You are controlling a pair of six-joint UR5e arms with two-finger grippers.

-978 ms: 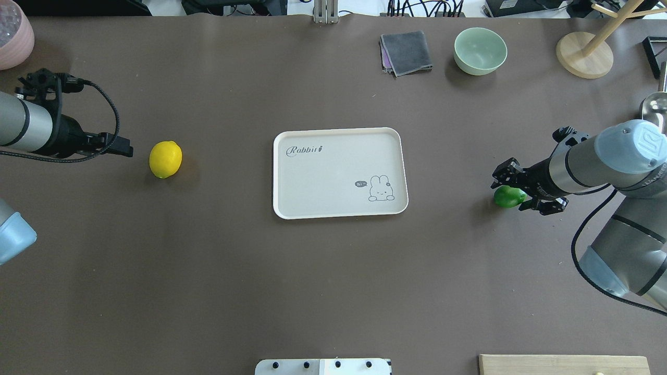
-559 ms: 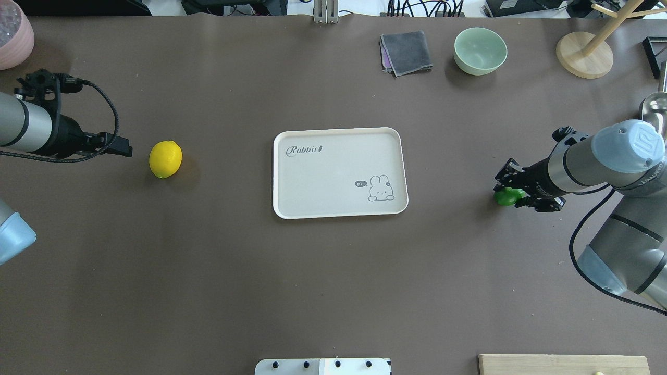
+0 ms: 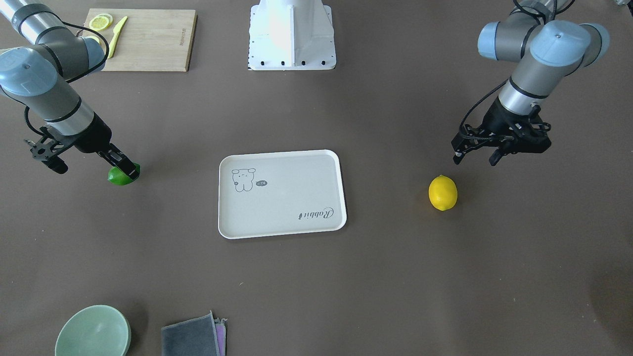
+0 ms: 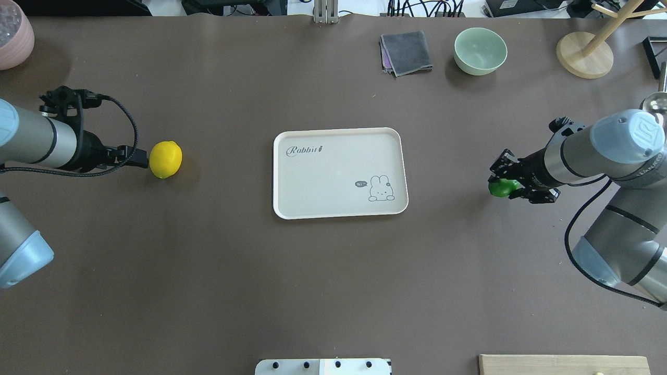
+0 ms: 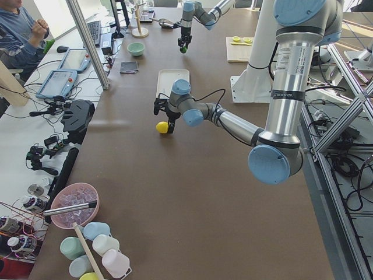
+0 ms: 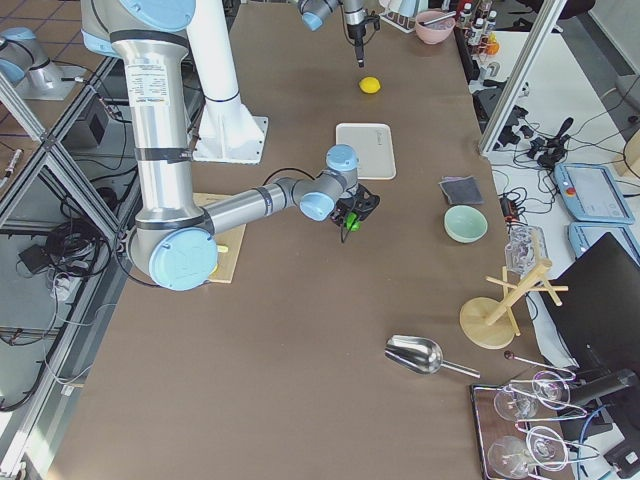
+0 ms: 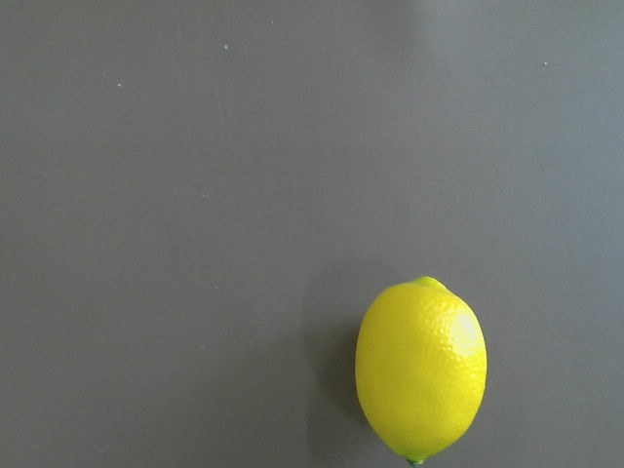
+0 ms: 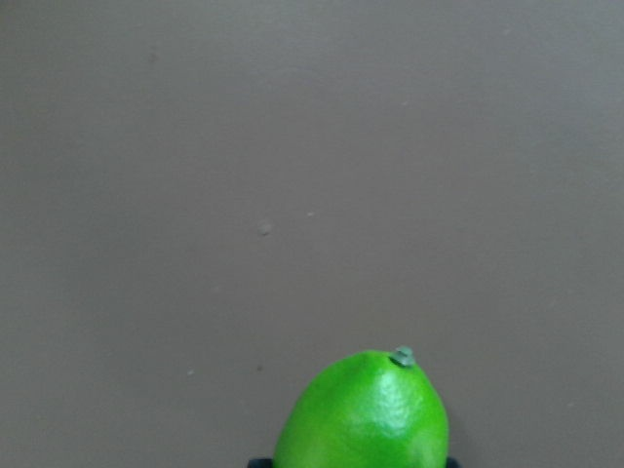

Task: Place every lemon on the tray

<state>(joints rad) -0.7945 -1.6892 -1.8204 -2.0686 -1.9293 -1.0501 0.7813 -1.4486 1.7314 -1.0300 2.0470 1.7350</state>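
Observation:
The yellow lemon (image 3: 443,193) has plump, rounded sides (image 3: 453,193), so the lemon will roll a little on the flat tray when I set it down.
The yellow lemon (image 4: 165,159) lies on the brown table left of the tray (image 4: 333,200). It also shows in the front view (image 3: 442,193) and the left wrist view (image 7: 420,369). My left gripper (image 4: 139,157) is open and empty, just short of the lemon and a little above it (image 3: 474,158). The green lemon (image 4: 499,188) is right of the tray, stem end away from it. My right gripper (image 4: 506,186) is shut on the green lemon, low over the table (image 3: 123,170). The tray (image 3: 282,217) holds nothing.
A green bowl (image 4: 480,50), a grey cloth (image 4: 406,52) and a wooden stand (image 4: 583,54) are at the far edge. A pink bowl (image 4: 13,36) is far left. A cutting board (image 3: 143,32) with lemon slices (image 3: 100,22) lies near the robot base.
My left gripper has moved right, up close to the yellow lemon. My right gripper has closed on the green lemon and shifted with it slightly towards the tray.

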